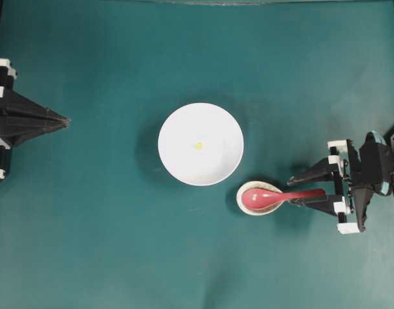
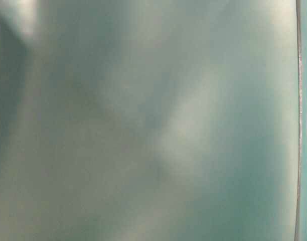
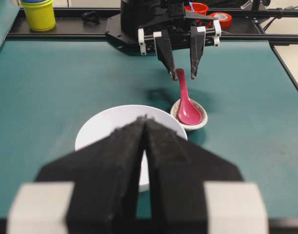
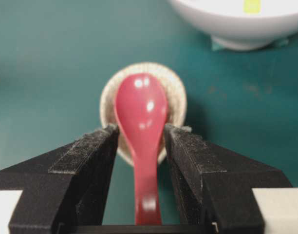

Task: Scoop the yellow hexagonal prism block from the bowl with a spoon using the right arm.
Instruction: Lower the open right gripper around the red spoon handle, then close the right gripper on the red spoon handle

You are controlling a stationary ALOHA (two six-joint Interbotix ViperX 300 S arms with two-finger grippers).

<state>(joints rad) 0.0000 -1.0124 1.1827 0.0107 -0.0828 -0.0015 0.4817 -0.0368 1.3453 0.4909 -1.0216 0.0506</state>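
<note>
I expect the red-pink spoon [image 1: 274,196] to come loose and leave the dish behind when I raise the spoon, since the speckled dish's rim [image 1: 240,196] shows around the scoop.
The yellow hexagonal prism block [image 1: 198,145] [image 4: 251,6] lies as a tiny yellow spot near the middle of the white bowl [image 1: 178,125] [image 3: 98,129] [image 4: 236,27]. The red-pink spoon [image 1: 258,197] [image 3: 187,109] [image 4: 140,105] rests with its scoop in a small speckled dish [image 1: 243,201] [image 4: 177,90], handle pointing right. My right gripper [image 1: 292,192] [image 3: 183,76] [image 4: 140,129] is open and straddles the handle, with gaps on both sides. My left gripper [image 1: 63,120] [image 3: 145,119] is shut and empty at the far left, pointing at the bowl.
Behind the right arm, past a black rail, stand a yellow cup [image 3: 39,13], a red container [image 3: 197,7] and a red tape roll [image 3: 222,18]. The table-level view is a blurred teal wash. Teal tabletop [image 1: 120,244] surrounds the dishes.
</note>
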